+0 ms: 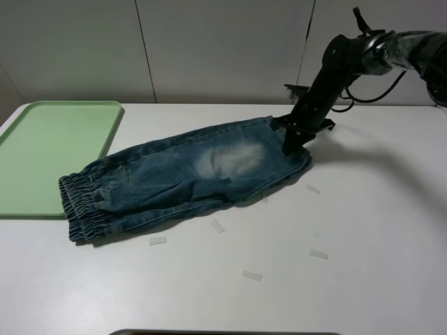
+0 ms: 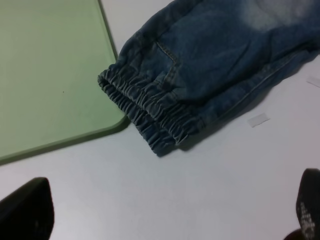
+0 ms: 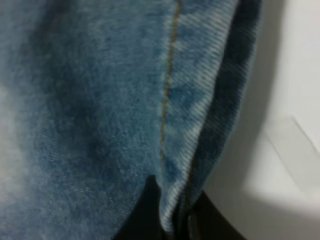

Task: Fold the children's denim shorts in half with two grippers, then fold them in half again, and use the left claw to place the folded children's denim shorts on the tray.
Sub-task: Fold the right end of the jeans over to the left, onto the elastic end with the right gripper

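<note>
The shorts' waistband lies over the tray's edge [image 1: 68,194]. My right gripper should pull the shorts by the leg hem [image 1: 304,160] away from the tray before it folds them in half.
The children's denim trousers [image 1: 188,174] lie flat across the table, with the ruched waistband [image 1: 80,206] at the left over the tray's edge and the leg hem at the right. My right gripper [image 1: 290,146] reaches down onto the hem end. In the right wrist view the black fingers [image 3: 145,220] are shut on the denim hem [image 3: 175,165]. The left arm is out of the exterior view. In the left wrist view the left claw [image 2: 167,220] is open and empty above bare table, short of the waistband [image 2: 150,115], with the green tray [image 2: 50,75] beside it.
Several small strips of clear tape lie on the white table in front of the trousers [image 1: 217,226] [image 1: 158,241] [image 1: 251,275] [image 1: 318,254]. Two strips show in the left wrist view [image 2: 259,119]. A grey panelled wall stands behind the table.
</note>
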Robot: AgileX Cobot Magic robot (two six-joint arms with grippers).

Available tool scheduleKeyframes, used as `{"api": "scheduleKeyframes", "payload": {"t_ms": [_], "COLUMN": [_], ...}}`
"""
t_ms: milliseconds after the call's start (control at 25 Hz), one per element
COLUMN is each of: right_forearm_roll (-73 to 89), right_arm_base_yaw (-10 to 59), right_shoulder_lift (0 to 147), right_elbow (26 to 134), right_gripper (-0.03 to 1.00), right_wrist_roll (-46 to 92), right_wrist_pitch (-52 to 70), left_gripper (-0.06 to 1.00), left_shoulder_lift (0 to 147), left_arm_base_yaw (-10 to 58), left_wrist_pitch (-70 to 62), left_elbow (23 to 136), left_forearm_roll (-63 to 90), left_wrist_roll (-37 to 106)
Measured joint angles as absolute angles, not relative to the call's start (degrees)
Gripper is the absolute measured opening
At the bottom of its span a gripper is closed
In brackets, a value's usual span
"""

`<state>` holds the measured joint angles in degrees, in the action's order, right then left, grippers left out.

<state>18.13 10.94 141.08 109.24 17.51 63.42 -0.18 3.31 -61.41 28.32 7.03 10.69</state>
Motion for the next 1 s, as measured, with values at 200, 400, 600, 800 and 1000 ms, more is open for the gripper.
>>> {"api": "scheduleKeyframes", "payload": {"t_ms": [200,400,600,800,1000], "right_forearm_roll": [10.35,7.66,5.96,4.11,0.0], "right_arm_base_yaw": [9.93,7.77,4.83,0.77,-1.86], "right_shoulder_lift": [139.83,137.7,133.45,127.62,122.43], "right_elbow": [108.83,106.55,99.68,89.48,82.28], "right_gripper": [0.0,0.0,0.0,0.0,0.0], "right_wrist_roll": [10.62,8.34,6.17,2.64,-1.62], "right_wrist_pitch": [66.03,66.24,63.77,57.13,52.19], "left_gripper": [0.97,0.97,0.97,0.97,0.97], "left_shoulder_lift": [-0.18,-0.18,-0.18,-0.18,-0.18], "left_arm_base_yaw": [3.31,3.31,3.31,3.31,3.31], "left_wrist_pitch": [-61.41,-61.41,-61.41,-61.41,-61.41], "left_elbow": [28.32,28.32,28.32,28.32,28.32], "left_forearm_roll": [7.03,7.03,7.03,7.03,7.03], "left_wrist_roll": [10.69,10.69,10.69,10.69,10.69]}}
